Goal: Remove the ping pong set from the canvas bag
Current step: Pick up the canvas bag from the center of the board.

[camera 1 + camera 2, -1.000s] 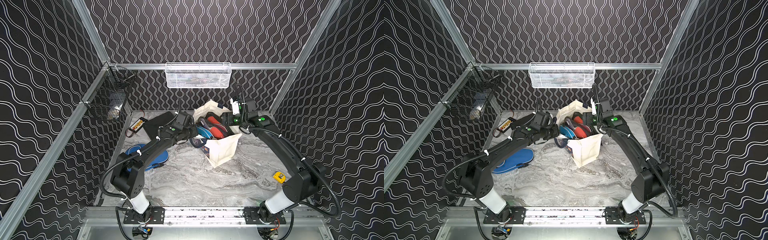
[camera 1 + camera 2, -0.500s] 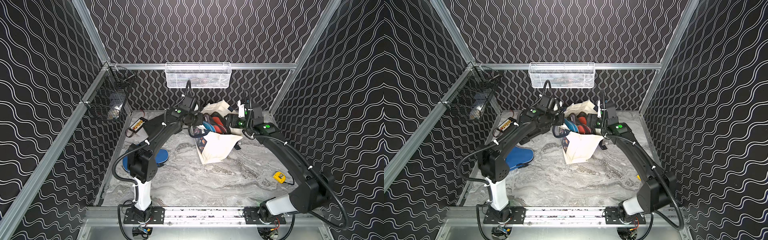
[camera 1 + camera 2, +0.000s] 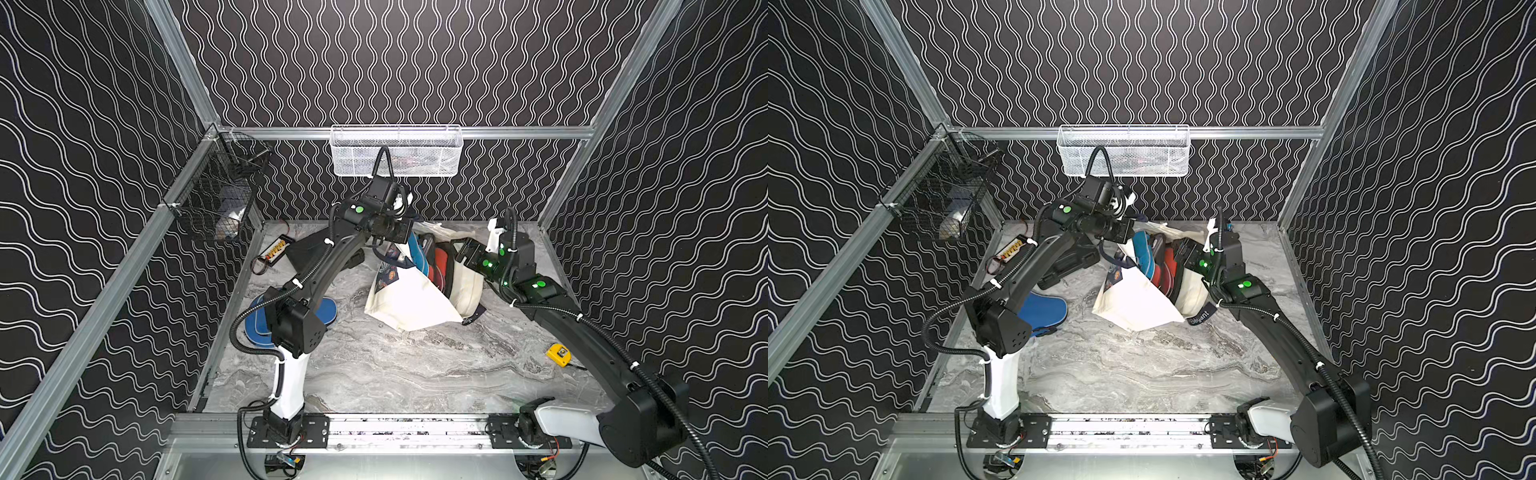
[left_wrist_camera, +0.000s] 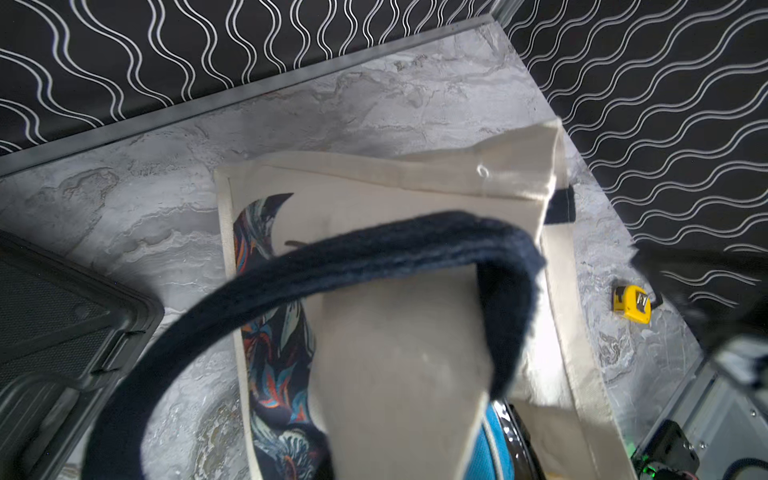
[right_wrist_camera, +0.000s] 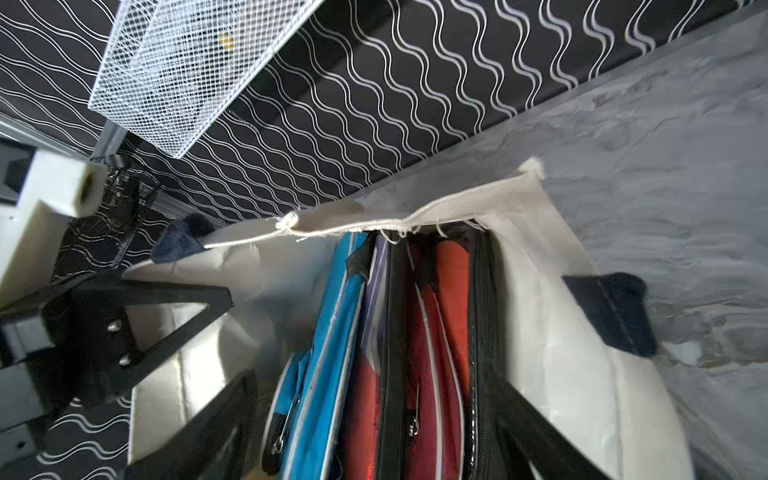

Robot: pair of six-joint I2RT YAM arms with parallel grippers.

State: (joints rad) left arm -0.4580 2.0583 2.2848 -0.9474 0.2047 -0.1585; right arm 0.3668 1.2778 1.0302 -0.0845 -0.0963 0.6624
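I should pinch only the blue case with my right gripper, whose fingers straddle the packed row of cases, while my left gripper holds up the rim of the canvas bag.
The cream canvas bag lies on the marble table with its mouth towards the back. Its near rim is pulled up by my left gripper, which is shut on the cloth by the navy handle. In the left wrist view the cream fabric covers the jaws. The ping pong set, blue, red and black zipped cases, stands on edge inside the mouth. My right gripper is open, with its black fingers on either side of the cases.
A blue oval pouch lies under the left arm, and a black hard case and a small power strip sit behind it. A yellow tape measure lies near the right arm. A white mesh basket and a black wire basket hang on the walls.
The left arm has risen and swung back, lifting the bag's rim and tipping the bag forward. The right gripper has moved a little to the right, staying open at the bag's mouth.
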